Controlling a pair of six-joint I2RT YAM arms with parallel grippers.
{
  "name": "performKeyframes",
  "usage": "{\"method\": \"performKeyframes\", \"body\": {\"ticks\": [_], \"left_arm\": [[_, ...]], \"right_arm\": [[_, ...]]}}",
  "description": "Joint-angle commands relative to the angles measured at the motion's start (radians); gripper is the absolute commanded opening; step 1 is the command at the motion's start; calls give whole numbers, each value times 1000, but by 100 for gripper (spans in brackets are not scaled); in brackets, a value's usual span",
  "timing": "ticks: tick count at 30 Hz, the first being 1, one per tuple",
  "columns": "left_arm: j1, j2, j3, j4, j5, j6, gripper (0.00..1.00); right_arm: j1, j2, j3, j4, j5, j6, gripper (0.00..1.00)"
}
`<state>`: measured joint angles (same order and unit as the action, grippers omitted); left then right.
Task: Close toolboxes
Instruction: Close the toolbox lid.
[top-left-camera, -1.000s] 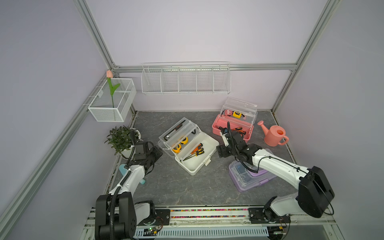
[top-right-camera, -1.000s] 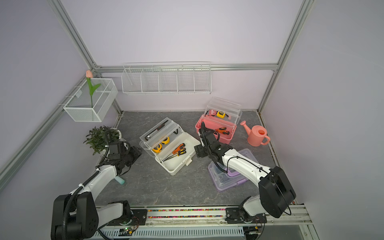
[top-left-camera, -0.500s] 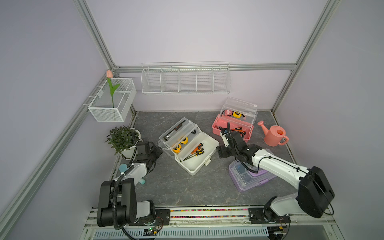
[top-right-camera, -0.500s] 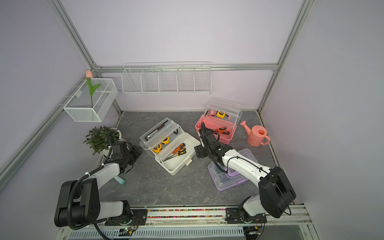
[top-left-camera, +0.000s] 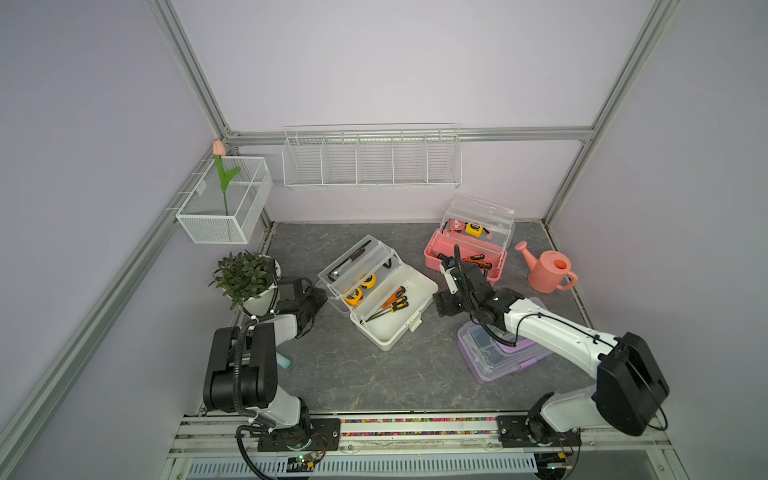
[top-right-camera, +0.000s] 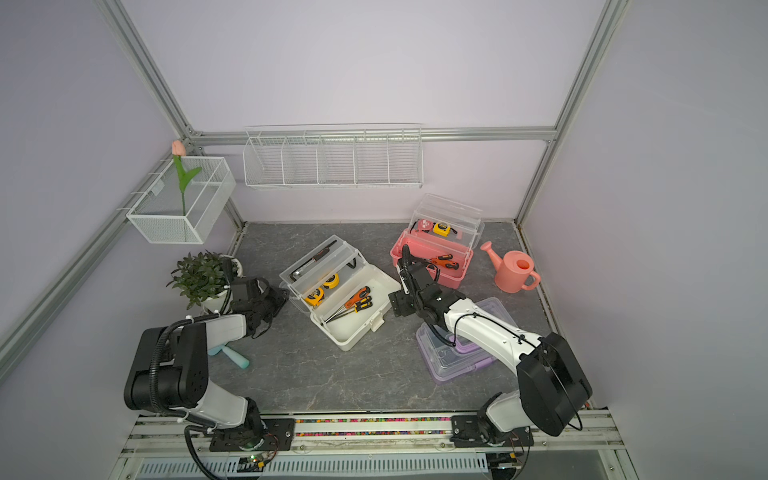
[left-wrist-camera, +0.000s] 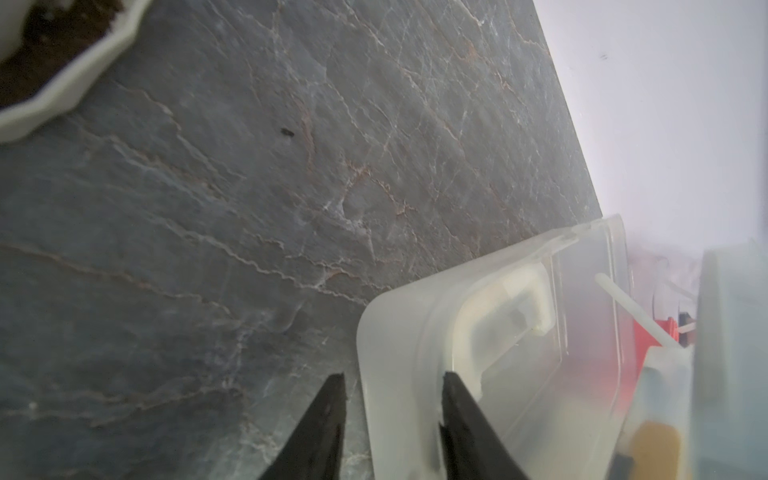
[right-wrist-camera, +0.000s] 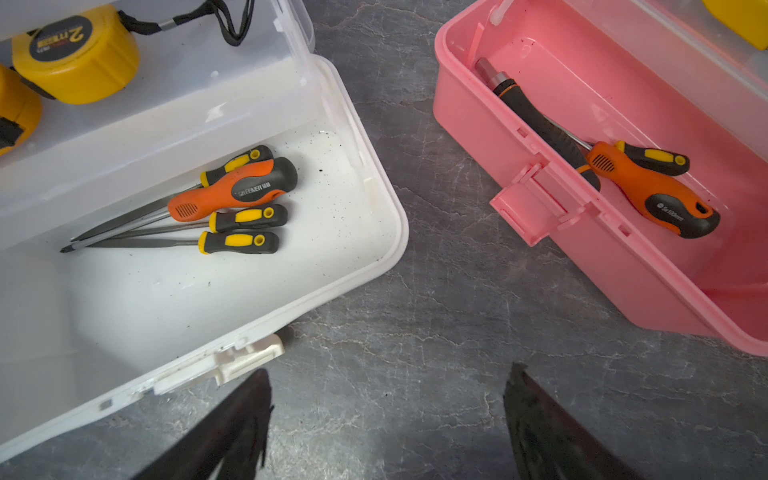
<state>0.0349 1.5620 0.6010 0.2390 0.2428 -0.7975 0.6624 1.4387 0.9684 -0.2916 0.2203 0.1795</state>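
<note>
The white toolbox's base (top-left-camera: 414, 297) is standing free while the robot's left gripper works at the lid's corner, so the base needs the right gripper to brace its front edge (top-left-camera: 425, 307) before the lid swings over.
The white toolbox (top-left-camera: 428, 291) (top-right-camera: 386, 291) (right-wrist-camera: 390, 216) lies open mid-table, screwdrivers in its base and tape measures in its clear tray. Its clear lid (top-left-camera: 353, 266) (left-wrist-camera: 415, 332) folds back to the left. My left gripper (top-left-camera: 318, 297) (top-right-camera: 282, 297) (left-wrist-camera: 394, 376) is open, its jaws narrowly astride the lid's corner edge. The pink toolbox (top-left-camera: 432, 253) (top-right-camera: 453, 282) (right-wrist-camera: 623, 266) stands open at the back right. My right gripper (top-left-camera: 442, 305) (top-right-camera: 399, 305) (right-wrist-camera: 388, 372) hangs open over bare table between those boxes. The purple toolbox (top-left-camera: 490, 365) (top-right-camera: 449, 365) sits closed under the right arm.
A potted plant (top-left-camera: 245, 278) stands just behind the left gripper, and a teal object (top-right-camera: 232, 355) lies under the left arm. A pink watering can (top-left-camera: 548, 270) sits at the right wall. White wire baskets (top-left-camera: 370, 160) (top-left-camera: 224, 199) hang on the back and left walls.
My left gripper has moved right to the white toolbox's lid corner and its jaws have narrowed. The left arm's elbow has moved forward. The right arm has not moved.
</note>
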Motion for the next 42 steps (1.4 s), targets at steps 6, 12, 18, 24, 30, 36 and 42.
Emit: {"method": "performKeyframes", "body": {"ticks": [6, 12, 18, 24, 30, 36, 42], "left_arm": [[6, 31, 44, -85, -33, 81, 7], [4, -11, 96, -151, -54, 139, 0], [-58, -157, 117, -221, -190, 228, 0], [-120, -339, 45, -144, -275, 279, 0], [-144, -483, -34, -58, -308, 319, 0], [-177, -497, -101, 48, -278, 340, 0], [-261, -572, -176, 148, -338, 392, 0]], "right_arm": [[-1, 25, 13, -8, 14, -17, 89], [-2, 37, 27, -9, -15, -9, 89], [4, 48, 49, -79, -197, 11, 94], [66, 18, 40, -188, -260, 9, 89], [138, -44, 1, -266, -283, 53, 76], [194, -72, -18, -296, -313, 104, 58], [221, -51, -125, -146, -375, 200, 52]]}}
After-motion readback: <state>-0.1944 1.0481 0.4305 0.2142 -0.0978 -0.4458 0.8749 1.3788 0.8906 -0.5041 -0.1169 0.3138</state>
